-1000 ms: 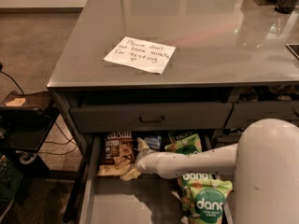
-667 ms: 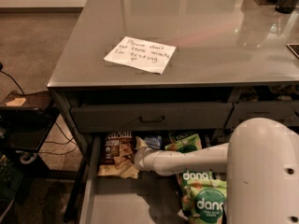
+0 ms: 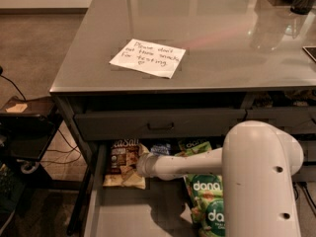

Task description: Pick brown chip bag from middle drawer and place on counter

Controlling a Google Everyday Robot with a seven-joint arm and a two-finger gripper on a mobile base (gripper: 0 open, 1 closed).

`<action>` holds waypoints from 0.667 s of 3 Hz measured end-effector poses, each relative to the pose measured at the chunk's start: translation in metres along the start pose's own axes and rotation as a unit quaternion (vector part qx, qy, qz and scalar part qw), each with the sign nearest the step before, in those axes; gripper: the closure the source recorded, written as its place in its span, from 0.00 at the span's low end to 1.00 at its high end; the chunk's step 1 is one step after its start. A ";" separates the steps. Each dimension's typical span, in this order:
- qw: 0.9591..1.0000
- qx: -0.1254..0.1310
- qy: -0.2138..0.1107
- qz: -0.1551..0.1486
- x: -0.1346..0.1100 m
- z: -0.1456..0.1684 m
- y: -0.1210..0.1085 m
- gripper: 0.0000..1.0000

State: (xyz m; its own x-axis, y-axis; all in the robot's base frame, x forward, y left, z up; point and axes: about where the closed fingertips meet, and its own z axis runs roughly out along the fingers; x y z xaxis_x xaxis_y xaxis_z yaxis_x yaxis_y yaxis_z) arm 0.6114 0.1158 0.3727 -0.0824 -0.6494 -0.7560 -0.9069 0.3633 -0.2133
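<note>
The crinkled brown chip bag (image 3: 123,164) will tip and crumple when I pull it forward, because my gripper is at the side edge (image 3: 144,166) of the bag.
The brown chip bag (image 3: 120,161) lies flat at the back left of the open middle drawer (image 3: 131,214), its "Sea Salt" lettering partly under the cabinet front. My white arm reaches left across the drawer. The gripper (image 3: 134,167) is at the bag's right edge, low over the drawer floor, and touches or overlaps the bag. The counter (image 3: 207,28) above carries the white handwritten note (image 3: 148,57).
Green "dang" bags (image 3: 207,201) lie at the drawer's right under my arm, and a small blue packet (image 3: 159,148) at the back. A closed drawer with a bar handle (image 3: 160,126) sits just above. My large white elbow (image 3: 261,181) blocks the lower right. A dark side stand (image 3: 24,132) with cables stands at left.
My elbow has swung left and nearer the camera and covers more of the green bags. The gripper stays at the brown bag's right edge; the bag has not moved.
</note>
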 end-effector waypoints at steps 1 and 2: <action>1.000 -0.016 0.009 -0.003 0.000 0.018 0.003 0.00; 0.999 -0.029 0.019 -0.004 0.001 0.029 0.007 0.19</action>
State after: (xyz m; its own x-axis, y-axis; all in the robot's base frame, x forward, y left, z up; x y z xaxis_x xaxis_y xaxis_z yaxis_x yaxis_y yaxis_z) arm 0.6170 0.1365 0.3527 -0.0897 -0.6774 -0.7301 -0.9297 0.3198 -0.1825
